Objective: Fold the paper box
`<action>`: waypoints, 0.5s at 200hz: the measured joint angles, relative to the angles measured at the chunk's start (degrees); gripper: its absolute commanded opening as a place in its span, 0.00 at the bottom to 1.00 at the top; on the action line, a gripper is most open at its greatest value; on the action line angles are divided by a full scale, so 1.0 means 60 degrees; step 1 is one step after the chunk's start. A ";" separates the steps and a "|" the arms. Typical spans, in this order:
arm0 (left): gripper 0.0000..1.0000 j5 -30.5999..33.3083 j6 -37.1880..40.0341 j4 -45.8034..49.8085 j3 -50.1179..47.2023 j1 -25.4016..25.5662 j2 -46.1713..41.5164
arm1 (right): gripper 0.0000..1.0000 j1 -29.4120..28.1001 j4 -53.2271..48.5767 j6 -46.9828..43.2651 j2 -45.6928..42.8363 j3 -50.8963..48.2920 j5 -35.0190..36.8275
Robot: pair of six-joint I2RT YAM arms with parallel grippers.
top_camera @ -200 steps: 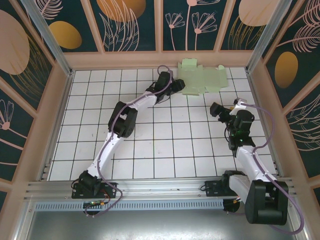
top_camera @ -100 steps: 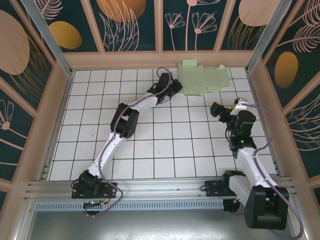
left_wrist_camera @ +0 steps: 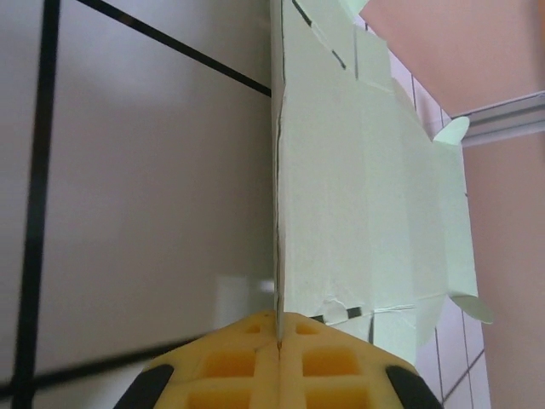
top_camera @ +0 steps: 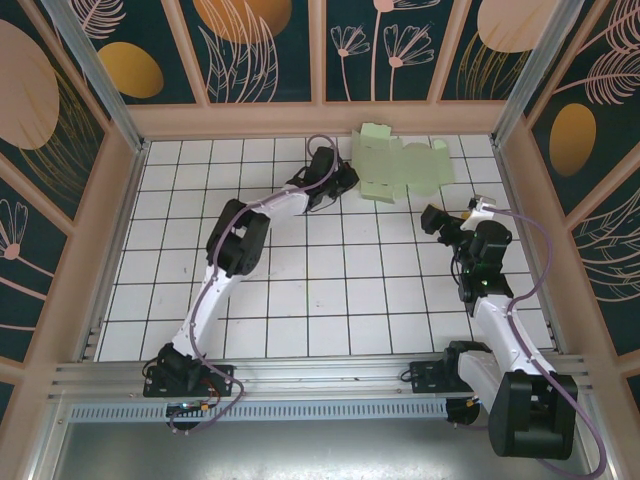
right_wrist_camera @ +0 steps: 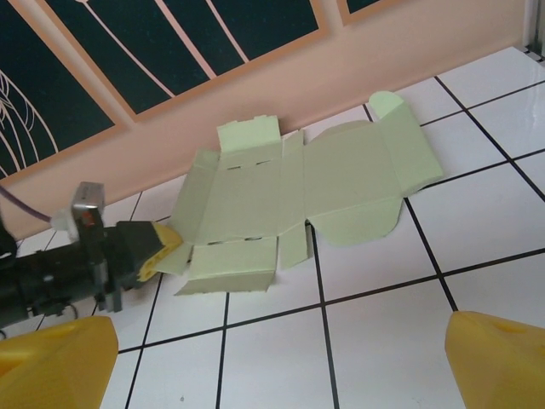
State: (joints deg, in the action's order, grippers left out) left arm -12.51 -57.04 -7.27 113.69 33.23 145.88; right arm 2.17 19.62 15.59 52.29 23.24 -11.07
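The left gripper pinches the paper box's edge (top_camera: 358,170) and the middle tiles (top_camera: 320,226) lie clear, so it should keep pulling until the paper box lies there, then let go.
The paper box (top_camera: 400,168) is a flat, unfolded pale mint-green card with flaps and crease lines, lying on the white tiles at the back, close to the far wall. My left gripper (top_camera: 348,183) reaches to its left edge and is shut on that edge. In the left wrist view the yellow pads (left_wrist_camera: 247,362) meet with the thin card edge (left_wrist_camera: 366,196) pinched between them. The right wrist view shows the paper box (right_wrist_camera: 315,183) spread out, with the left gripper (right_wrist_camera: 162,247) at its left flap. My right gripper (top_camera: 432,220) hovers open to the right and nearer than the box, holding nothing.
The peach back wall (top_camera: 320,118) runs just behind the box, and a metal post (top_camera: 520,90) stands at the back right corner. White tiled floor (top_camera: 330,280) stretches between the two arms. The right side wall (top_camera: 525,200) is close to the right arm.
My left gripper has gone from open to shut on the box's left edge. The box has shifted slightly left and away from the wall. The right arm has hardly moved.
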 measured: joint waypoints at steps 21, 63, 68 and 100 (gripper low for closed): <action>0.00 0.0029 0.0062 -0.0492 -0.1286 0.0000 -0.0976 | 0.99 0.0022 -0.0062 0.0036 0.0000 0.0004 0.0004; 0.00 0.0084 0.0066 -0.1534 -0.3574 -0.0084 -0.2492 | 0.98 0.0069 -0.0098 0.0146 0.0117 0.0044 -0.0004; 0.00 0.0080 0.0062 -0.1614 -0.3829 -0.0113 -0.2634 | 0.98 0.0069 -0.0098 0.0171 0.0135 0.0047 -0.0007; 0.00 -0.0102 -0.0069 -0.2233 -0.5778 -0.0426 -0.3574 | 0.97 0.0069 -0.0095 0.0321 0.0204 0.0047 -0.0113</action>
State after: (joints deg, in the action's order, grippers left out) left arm -13.13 -57.45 -20.67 79.02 30.68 124.44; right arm 2.59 19.05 17.52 53.52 23.53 -11.75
